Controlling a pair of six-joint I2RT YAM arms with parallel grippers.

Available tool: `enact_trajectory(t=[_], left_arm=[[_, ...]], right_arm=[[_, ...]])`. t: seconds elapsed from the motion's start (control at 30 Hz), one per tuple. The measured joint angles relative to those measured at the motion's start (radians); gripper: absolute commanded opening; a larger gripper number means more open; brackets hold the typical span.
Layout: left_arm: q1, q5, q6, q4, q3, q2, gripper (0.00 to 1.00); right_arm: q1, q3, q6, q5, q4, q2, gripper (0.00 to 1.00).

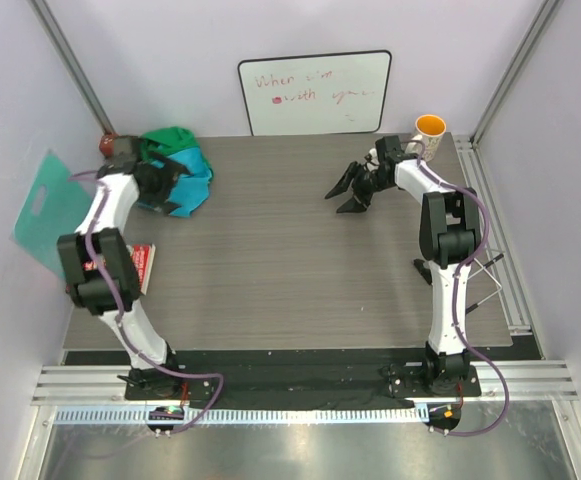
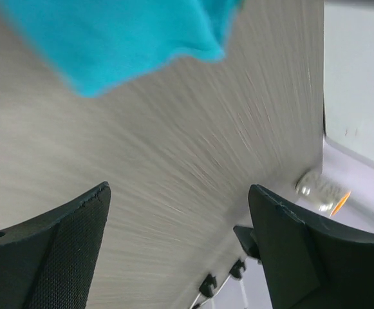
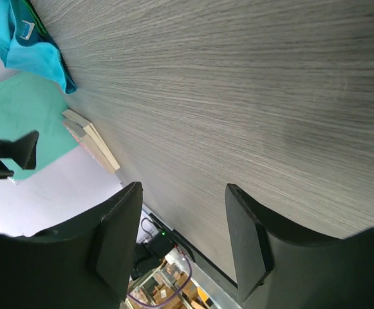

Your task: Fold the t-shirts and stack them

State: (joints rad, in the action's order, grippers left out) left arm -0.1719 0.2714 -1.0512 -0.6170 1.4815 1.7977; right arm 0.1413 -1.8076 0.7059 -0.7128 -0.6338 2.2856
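The white mug [image 1: 427, 137] with the orange inside stands at the back corner behind the robot's right gripper, so next the right gripper should swing right and outward and grip the mug by its rim [image 1: 443, 124] first.
The two t-shirts lie crumpled in one heap at the back left of the table, the green t-shirt [image 1: 173, 140] behind and partly under the turquoise t-shirt [image 1: 195, 172]. My left gripper [image 1: 170, 195] hovers at the heap's near edge. In the left wrist view it [image 2: 179, 190] is open over bare table, with the turquoise cloth [image 2: 129, 38] just beyond its fingertips. My right gripper [image 1: 345, 198] is open and empty above the table at the back right. In the right wrist view it [image 3: 183, 188] frames bare wood, with the turquoise t-shirt [image 3: 26, 45] far off.
A whiteboard [image 1: 315, 92] leans on the back wall and a white mug with an orange inside [image 1: 430, 128] stands at the back right corner. A mint plastic sheet [image 1: 50, 205] leans at the left wall. A red book [image 1: 142, 265] lies near the left arm.
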Motion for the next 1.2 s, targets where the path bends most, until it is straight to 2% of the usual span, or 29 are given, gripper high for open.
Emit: enact_trajectory(t=[0.17, 0.27, 0.53, 0.9, 1.07, 1.2], left_arm=[[0.217, 0.054, 0.0, 0.045, 0.106, 0.117, 0.88], [0.27, 0.079, 0.002, 0.036, 0.104, 0.118, 0.88], [0.197, 0.077, -0.002, 0.045, 0.052, 0.111, 0.88], [0.182, 0.078, -0.014, 0.045, 0.035, 0.082, 0.88], [0.117, 0.063, -0.01, 0.046, 0.034, 0.041, 0.89], [0.068, 0.047, -0.006, 0.051, 0.024, 0.02, 0.88]], right_arm=[[0.0, 0.043, 0.003, -0.007, 0.022, -0.008, 0.6], [0.0, 0.094, 0.003, -0.009, 0.023, -0.021, 0.6], [-0.002, 0.103, 0.031, -0.029, 0.023, -0.02, 0.6], [-0.014, 0.013, 0.058, -0.026, 0.035, -0.02, 0.6], [-0.019, 0.021, 0.06, -0.023, 0.04, -0.02, 0.6], [-0.02, 0.091, 0.066, -0.015, 0.084, -0.031, 0.6]])
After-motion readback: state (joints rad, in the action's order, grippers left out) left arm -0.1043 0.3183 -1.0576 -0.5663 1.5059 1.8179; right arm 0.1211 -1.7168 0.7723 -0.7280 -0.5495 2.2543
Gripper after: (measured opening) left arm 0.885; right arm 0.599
